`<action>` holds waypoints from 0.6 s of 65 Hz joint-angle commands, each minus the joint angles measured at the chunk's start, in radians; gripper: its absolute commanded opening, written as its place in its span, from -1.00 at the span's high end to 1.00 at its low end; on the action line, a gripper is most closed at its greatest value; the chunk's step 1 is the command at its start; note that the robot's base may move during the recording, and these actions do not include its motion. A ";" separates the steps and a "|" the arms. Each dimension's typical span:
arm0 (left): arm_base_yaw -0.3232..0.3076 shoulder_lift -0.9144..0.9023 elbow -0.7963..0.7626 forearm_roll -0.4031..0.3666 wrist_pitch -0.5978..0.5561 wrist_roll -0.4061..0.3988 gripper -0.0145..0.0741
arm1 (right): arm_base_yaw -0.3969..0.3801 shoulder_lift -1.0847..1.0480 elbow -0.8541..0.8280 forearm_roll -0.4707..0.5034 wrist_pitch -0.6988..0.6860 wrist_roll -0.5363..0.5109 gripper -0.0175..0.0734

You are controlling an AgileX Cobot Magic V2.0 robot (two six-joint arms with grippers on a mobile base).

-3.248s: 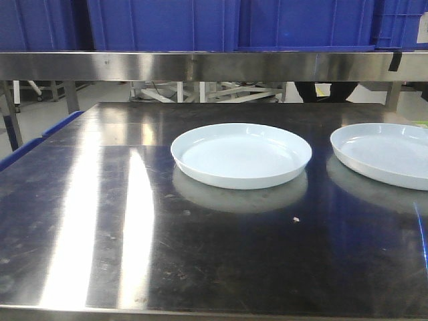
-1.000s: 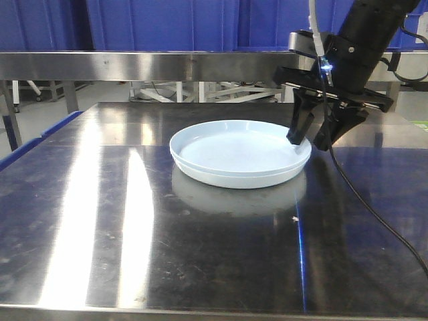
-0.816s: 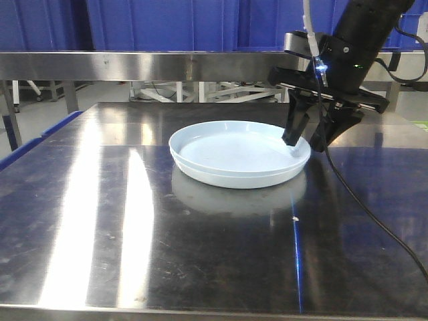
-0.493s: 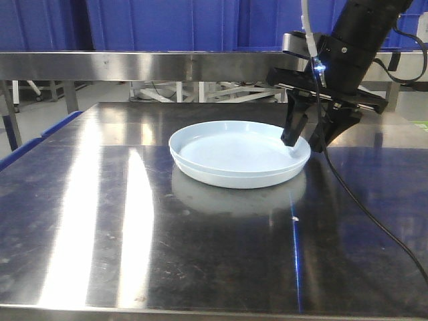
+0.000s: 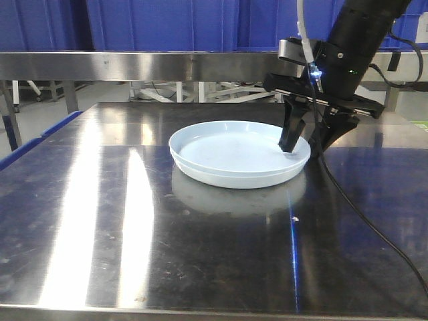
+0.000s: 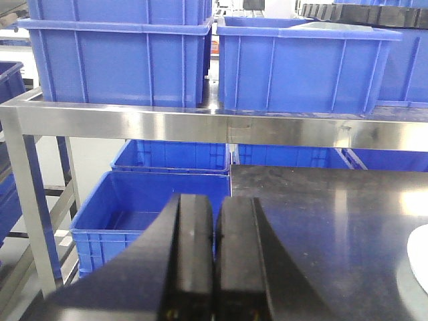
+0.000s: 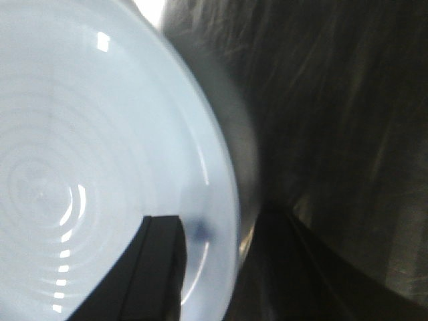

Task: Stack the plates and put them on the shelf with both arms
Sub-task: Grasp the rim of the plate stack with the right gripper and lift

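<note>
The robot's right gripper sits astride the plates' rim [image 5: 304, 152] far from their middle, so the stacked plates [image 5: 234, 155] should tilt when the robot lifts and carries them.
Two pale bluish-white plates [image 5: 227, 150] lie stacked one in the other at the middle of the dark steel table [image 5: 120, 227]. My right gripper [image 5: 301, 148] hangs over their right rim, open, one finger inside the dish and one outside. In the right wrist view the plate rim [image 7: 221, 200] runs between the two fingers of that gripper [image 7: 217, 227], with a small gap on the outer side. My left gripper [image 6: 215, 207] is shut on nothing, off the table's left end and facing the shelf rail [image 6: 200, 124]. A sliver of plate [image 6: 421, 257] shows at the right edge there.
The steel shelf rail [image 5: 134, 65] crosses behind the table, with blue bins [image 5: 167, 23] on it. More blue bins [image 6: 167, 194] sit on the lower tier. The right arm's black cable [image 5: 361, 221] trails across the table to the right front.
3.2 s ago the two plates lay apart with no arm in view; now they are stacked. Over the last second the right gripper edged left and slightly down at the rim.
</note>
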 commanded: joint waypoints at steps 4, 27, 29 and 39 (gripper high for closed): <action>0.001 0.005 -0.038 -0.010 -0.091 0.000 0.49 | 0.004 -0.048 -0.026 0.017 -0.002 0.000 -0.23; 0.001 0.005 -0.038 -0.010 -0.091 0.000 0.49 | 0.009 -0.052 -0.026 0.008 -0.011 0.007 0.52; 0.001 0.005 -0.038 -0.010 -0.091 0.000 0.49 | 0.009 -0.055 -0.027 0.004 -0.011 0.007 0.51; 0.001 0.005 -0.038 -0.010 -0.091 0.000 0.49 | 0.009 -0.093 -0.027 -0.040 -0.027 0.007 0.51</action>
